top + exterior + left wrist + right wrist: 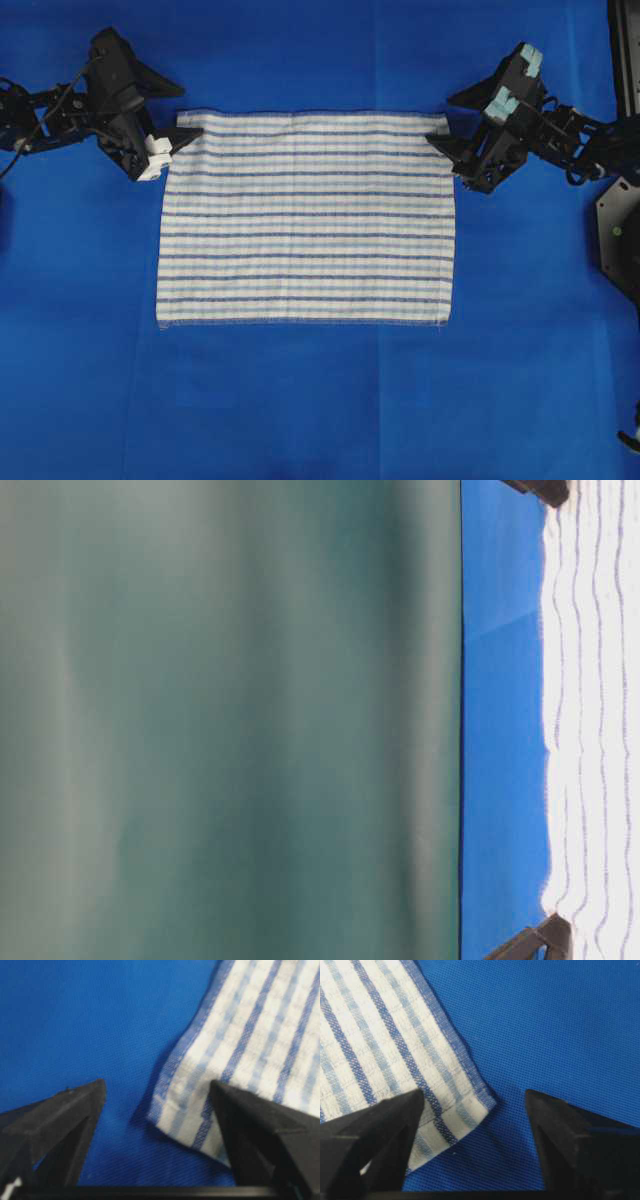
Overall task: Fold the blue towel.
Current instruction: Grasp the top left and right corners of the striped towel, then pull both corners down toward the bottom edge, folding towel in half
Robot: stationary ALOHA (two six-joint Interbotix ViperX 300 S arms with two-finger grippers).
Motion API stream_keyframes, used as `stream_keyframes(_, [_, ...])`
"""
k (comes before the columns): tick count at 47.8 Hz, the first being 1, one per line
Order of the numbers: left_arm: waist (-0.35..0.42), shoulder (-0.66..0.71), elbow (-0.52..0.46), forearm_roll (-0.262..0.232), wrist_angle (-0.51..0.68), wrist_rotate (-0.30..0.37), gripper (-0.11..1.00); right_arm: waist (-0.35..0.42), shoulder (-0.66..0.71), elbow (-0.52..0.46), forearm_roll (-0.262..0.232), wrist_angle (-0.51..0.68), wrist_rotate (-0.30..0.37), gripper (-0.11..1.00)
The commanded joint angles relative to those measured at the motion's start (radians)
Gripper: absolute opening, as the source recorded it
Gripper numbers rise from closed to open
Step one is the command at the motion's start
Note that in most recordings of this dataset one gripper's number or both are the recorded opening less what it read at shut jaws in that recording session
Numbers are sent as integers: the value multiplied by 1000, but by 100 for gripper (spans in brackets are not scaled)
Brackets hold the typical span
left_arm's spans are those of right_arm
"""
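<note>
The striped towel's far corner (187,1100) ripples softly, so I expect the towel's near edge (303,322) to stay in place when I lift the towel's far corners toward it.
The towel (305,220), white with thin blue and teal stripes, lies spread flat on the blue table covering (300,410). My left gripper (188,110) is at its far left corner, jaws open. In the left wrist view that gripper (159,1085) straddles the towel (250,1035) corner, with one finger (260,1130) over the cloth and the other on bare covering. At the far right corner my right gripper (445,120) is open too. The right wrist view has the towel (380,1035) corner lying between the jaws of the gripper (474,1092), not pinched.
Black equipment (620,230) stands along the right edge. The table-level view is turned sideways: a blurred green surface (230,720) fills its left, the towel (590,720) its right, with a dark fingertip (545,490) at the top and another (535,940) at the bottom.
</note>
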Motion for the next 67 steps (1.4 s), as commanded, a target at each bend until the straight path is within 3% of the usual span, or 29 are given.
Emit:
stream_keyframes(1, [2, 0, 6, -2, 14, -3, 78, -2, 6, -17, 3, -9, -3, 55])
stream_keyframes(6, [-14, -2, 17, 0, 31, -3, 59, 3, 6, -20, 3, -9, -3, 30])
stream_keyframes(11, [-37, -5, 17, -2, 44, -3, 33, 5, 6, -15, 3, -8, -3, 10])
stream_keyframes(15, [-54, -11, 15, -2, 55, -2, 16, 9, -2, -12, 3, -5, -2, 1])
stream_keyframes(19, [-57, -34, 17, -2, 77, 0, 5, 15, -11, -14, 2, 6, -2, -1])
stream_keyframes(31, [-57, -195, 11, -2, 202, 8, 5, 25, -103, -20, 3, 74, -8, -1])
stream_keyframes(47, [-64, -472, 11, 2, 410, 15, 5, 38, -333, -15, 2, 232, -8, -1])
stream_keyframes(67, [-150, -514, 23, 2, 419, 2, 5, 118, -390, -14, 6, 262, 2, -1])
